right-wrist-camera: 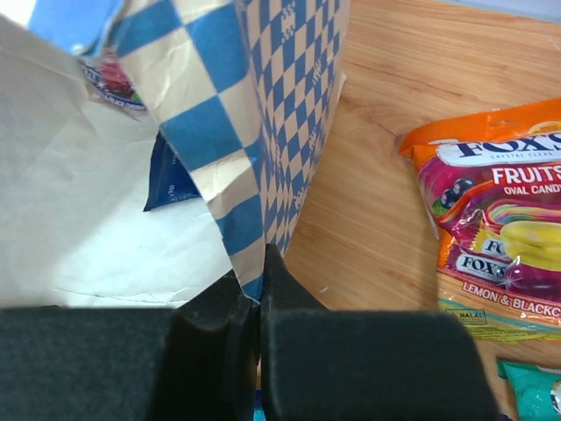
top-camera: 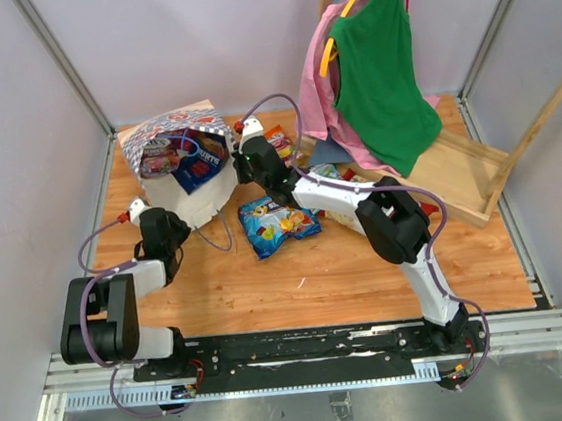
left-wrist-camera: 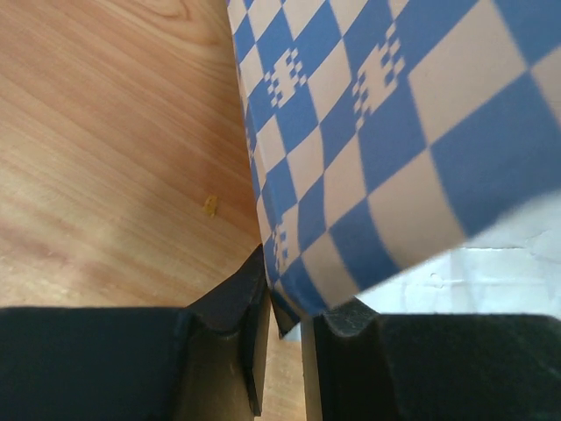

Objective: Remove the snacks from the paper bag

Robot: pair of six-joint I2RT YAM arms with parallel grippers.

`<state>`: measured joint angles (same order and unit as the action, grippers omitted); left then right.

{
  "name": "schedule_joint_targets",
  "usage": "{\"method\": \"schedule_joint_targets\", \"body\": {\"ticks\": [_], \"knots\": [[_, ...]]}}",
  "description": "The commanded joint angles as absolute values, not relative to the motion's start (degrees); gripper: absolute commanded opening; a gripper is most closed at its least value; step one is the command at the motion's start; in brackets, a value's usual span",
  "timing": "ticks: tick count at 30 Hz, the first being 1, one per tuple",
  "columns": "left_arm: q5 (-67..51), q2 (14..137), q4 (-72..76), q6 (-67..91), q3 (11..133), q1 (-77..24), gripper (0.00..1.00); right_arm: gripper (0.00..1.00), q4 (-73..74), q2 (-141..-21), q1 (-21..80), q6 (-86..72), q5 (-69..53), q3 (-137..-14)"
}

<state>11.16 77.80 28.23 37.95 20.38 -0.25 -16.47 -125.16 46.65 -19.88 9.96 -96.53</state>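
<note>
My left gripper should open and reach into the bag for the dark blue packet (top-camera: 199, 163) while my right gripper keeps the bag steady, because both grippers are pinching the paper bag's rim (top-camera: 232, 173).
The paper bag (top-camera: 174, 197) lies open on the table's far left, with blue and pink snacks (top-camera: 185, 158) showing inside its mouth. My left gripper (top-camera: 146, 211) is shut on the bag's near left corner; the checked paper (left-wrist-camera: 394, 132) sits pinched between the fingers (left-wrist-camera: 219, 307). My right gripper (top-camera: 246, 160) is shut on the bag's right rim (right-wrist-camera: 263, 105); a dark blue packet (right-wrist-camera: 168, 180) shows inside. A blue packet (top-camera: 277, 223) lies on the table right of the bag. An orange-pink Fox's packet (right-wrist-camera: 500, 228) lies beside the right gripper, also in the top view (top-camera: 280, 140).
A wooden clothes rack base (top-camera: 462, 166) stands at the back right with green (top-camera: 382, 69) and pink (top-camera: 314, 96) garments hanging over it. More packets (top-camera: 336, 175) and a teal one (right-wrist-camera: 535, 390) lie by its foot. Enclosure walls ring the table.
</note>
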Motion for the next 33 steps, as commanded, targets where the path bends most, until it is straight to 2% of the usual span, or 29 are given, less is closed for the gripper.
{"method": "schedule_joint_targets", "body": {"ticks": [1, 9, 20, 22, 24, 27, 30, 33], "knots": [[9.89, 80.93, 28.31, 37.18, 24.86, -0.70, 0.23, 0.01, -17.65, -125.03, 45.68, -20.65, 14.97, -94.62], [3.00, 92.29, 24.65, 32.58, 37.03, -0.70, 0.22, 0.01, -20.73, -121.71, 44.72, -20.57, 24.55, -87.79], [-11.59, 105.70, 18.10, 26.21, 51.12, -0.44, 0.18, 0.01, -24.22, -120.63, 44.70, -21.78, 30.17, -82.13], [-11.61, 103.69, 20.09, 26.42, 48.69, -0.44, 0.23, 0.01, -24.17, -120.88, 44.73, -20.99, 30.27, -82.79], [-10.67, 99.57, 23.03, 26.29, 44.78, -0.44, 0.34, 0.01, -24.25, -121.03, 44.58, -20.08, 29.97, -83.41], [-5.91, 90.43, 24.27, 25.06, 39.12, -0.53, 0.44, 0.01, -24.17, -121.11, 44.41, -19.52, 28.55, -83.93], [-0.98, 80.25, 21.65, 23.92, 35.54, -0.53, 0.61, 0.01, -24.17, -120.95, 44.20, -20.45, 26.83, -83.81], [-0.84, 72.23, 18.39, 24.79, 34.12, -0.53, 0.63, 0.00, -24.18, -120.83, 44.07, -20.95, 26.13, -83.45]]}}
